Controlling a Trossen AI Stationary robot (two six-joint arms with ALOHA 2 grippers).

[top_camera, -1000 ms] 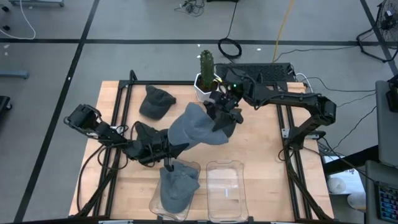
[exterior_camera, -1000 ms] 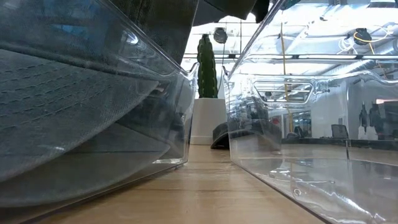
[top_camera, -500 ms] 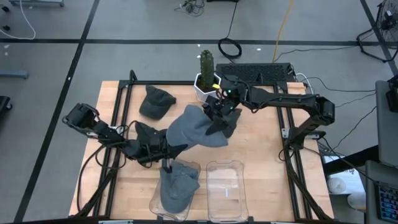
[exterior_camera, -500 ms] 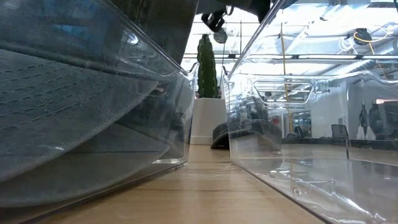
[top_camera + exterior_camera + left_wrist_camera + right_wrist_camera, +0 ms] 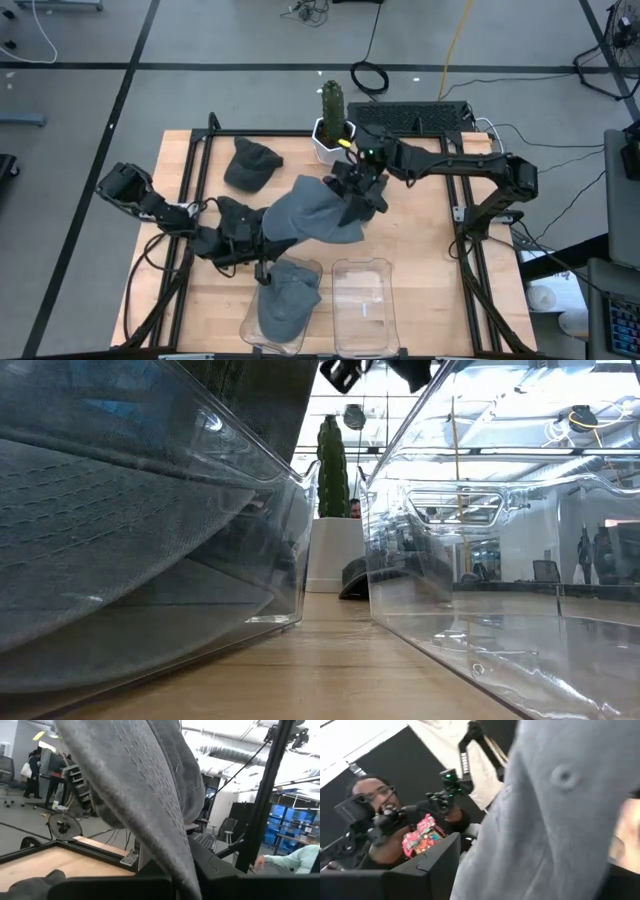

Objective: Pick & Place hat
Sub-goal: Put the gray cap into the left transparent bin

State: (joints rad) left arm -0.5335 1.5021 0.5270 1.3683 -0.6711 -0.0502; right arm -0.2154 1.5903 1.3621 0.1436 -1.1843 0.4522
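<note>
My left gripper holds the hat (image 5: 279,222) by its brim. It should open while my right gripper turns the hat, then take the edge of the hat's opening.
A grey hat (image 5: 315,212) hangs in the air over the table's middle, just beyond two clear bins. My left gripper (image 5: 264,236) reaches in from the table's left and is shut on the hat's near-left end. My right gripper (image 5: 358,192) comes level from the right and stands open at the hat's far-right part. The cloth (image 5: 545,820) fills its wrist view between the fingers. A second grey hat (image 5: 285,300) lies in the left bin (image 5: 252,322). A dark hat (image 5: 250,163) rests on the table at the far left. My left gripper pinches an edge of the hat (image 5: 186,879) between its two fingers, coming from the table's left and tipped a little upward. The cloth rises from the fingers in a folded sweep, and the hat is clear of the table. Whether my right gripper touches the hat, I cannot tell.
An empty clear bin (image 5: 362,305) stands right of the filled one at the near edge. A cactus in a white pot (image 5: 332,125) and a keyboard (image 5: 420,118) sit at the far edge. People show in the room beyond the table (image 5: 375,805).
The hat has shifted a little toward the table's left and near edges, staying lifted clear. Both grippers have gone with it toward the left. The hat's right part has drawn in leftward.
</note>
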